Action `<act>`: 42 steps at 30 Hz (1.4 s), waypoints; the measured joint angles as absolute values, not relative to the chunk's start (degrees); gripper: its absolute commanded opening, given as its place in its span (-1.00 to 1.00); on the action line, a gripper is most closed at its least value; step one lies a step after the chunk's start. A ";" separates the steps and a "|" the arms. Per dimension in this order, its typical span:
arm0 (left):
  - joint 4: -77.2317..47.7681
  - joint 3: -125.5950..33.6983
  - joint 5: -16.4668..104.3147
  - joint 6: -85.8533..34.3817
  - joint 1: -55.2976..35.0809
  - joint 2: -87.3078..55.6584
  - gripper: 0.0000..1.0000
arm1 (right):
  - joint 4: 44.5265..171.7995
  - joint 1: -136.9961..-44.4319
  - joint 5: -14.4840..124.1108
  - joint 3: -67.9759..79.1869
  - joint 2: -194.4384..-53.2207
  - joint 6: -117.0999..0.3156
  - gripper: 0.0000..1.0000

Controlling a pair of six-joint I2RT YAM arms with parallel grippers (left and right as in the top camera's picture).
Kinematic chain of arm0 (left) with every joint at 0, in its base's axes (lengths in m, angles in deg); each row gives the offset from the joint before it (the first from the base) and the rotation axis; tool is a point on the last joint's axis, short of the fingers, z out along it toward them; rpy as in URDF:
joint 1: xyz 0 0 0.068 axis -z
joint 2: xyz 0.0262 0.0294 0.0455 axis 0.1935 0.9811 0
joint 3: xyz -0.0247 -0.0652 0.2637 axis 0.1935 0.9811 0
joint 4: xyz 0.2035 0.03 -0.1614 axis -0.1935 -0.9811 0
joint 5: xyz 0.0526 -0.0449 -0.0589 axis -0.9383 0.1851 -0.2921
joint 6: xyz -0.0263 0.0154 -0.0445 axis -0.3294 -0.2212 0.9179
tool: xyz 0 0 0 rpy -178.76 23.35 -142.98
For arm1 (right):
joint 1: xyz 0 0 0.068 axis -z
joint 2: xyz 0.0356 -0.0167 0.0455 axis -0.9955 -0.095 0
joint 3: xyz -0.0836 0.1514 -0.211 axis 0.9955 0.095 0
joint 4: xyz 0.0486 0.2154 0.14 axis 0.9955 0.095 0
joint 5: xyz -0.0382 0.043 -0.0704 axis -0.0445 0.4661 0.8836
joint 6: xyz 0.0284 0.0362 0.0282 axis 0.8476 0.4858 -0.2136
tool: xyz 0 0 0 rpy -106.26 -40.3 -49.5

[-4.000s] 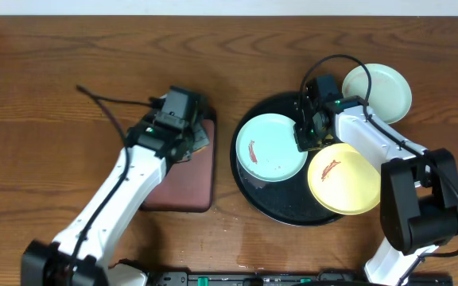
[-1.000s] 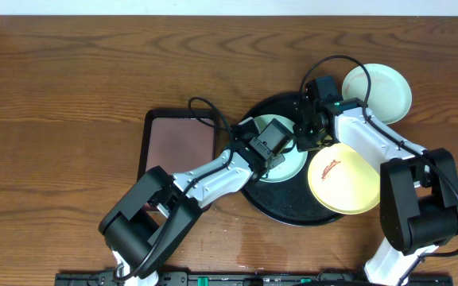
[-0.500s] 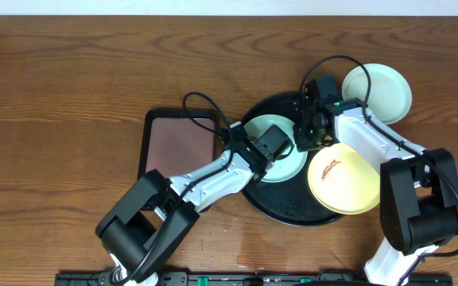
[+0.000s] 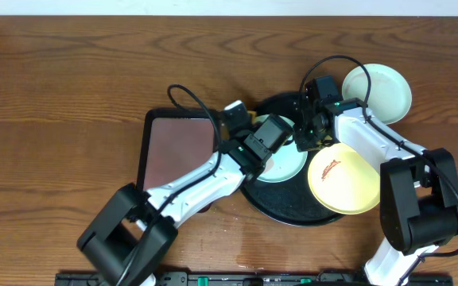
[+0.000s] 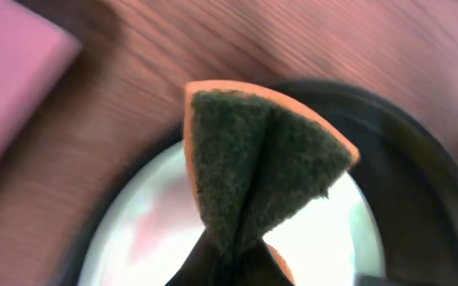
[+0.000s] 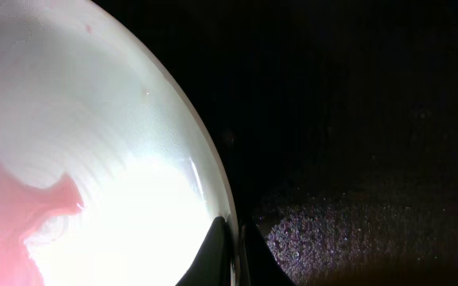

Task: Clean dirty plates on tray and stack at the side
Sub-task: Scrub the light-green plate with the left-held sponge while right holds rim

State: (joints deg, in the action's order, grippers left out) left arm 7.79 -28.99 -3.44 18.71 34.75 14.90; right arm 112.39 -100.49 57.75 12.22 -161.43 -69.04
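The mint-blue plate (image 4: 287, 165) still has a pink smear while the sponge hovers near the plate's edge, but the robot's left gripper will next move the sponge away from the plate and over to the pink tray with the black rim.
The black round tray (image 4: 281, 208) holds a mint-blue plate (image 4: 287, 165), half hidden under my left arm. My left gripper (image 4: 243, 125) is shut on an orange sponge with a dark green scouring face (image 5: 261, 167), held over the plate's (image 5: 332, 238) upper-left edge and the tray's rim (image 5: 420, 151). My right gripper (image 4: 300, 143) is shut on the plate's right rim (image 6: 213, 199), its jaws pinching it on both sides. A pink smear is spread on the plate (image 6: 30, 206). A yellow plate (image 4: 343, 179) with a red smear lies on the tray's right edge. A pale plate (image 4: 376, 91) lies on the table at upper right.
A rectangular maroon tray with a black rim (image 4: 180, 147) lies left of the round tray; its corner shows in the left wrist view (image 5: 6, 63). Cables loop above both wrists. The table is brown wood.
My left arm came from the maroon tray with the sponge to the mint plate, and is now lifting off it. The right gripper has kept hold of the plate's rim.
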 measured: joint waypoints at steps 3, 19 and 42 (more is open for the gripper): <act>10.90 -28.99 1.37 18.69 34.75 18.30 -0.85 | 112.39 -100.49 57.75 12.22 -161.43 -69.04 -0.98; -0.99 -29.66 0.21 10.95 34.82 21.76 -0.85 | 112.22 -100.49 57.73 12.37 -161.43 -69.04 -0.97; -23.49 -28.90 -12.12 8.15 22.91 -13.50 -0.85 | 113.51 -102.40 60.51 13.22 -148.98 -69.52 -0.98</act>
State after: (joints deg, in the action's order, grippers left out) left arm -23.49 -28.90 -12.12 8.15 22.91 -13.50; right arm 113.51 -102.40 60.51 13.22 -148.98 -69.52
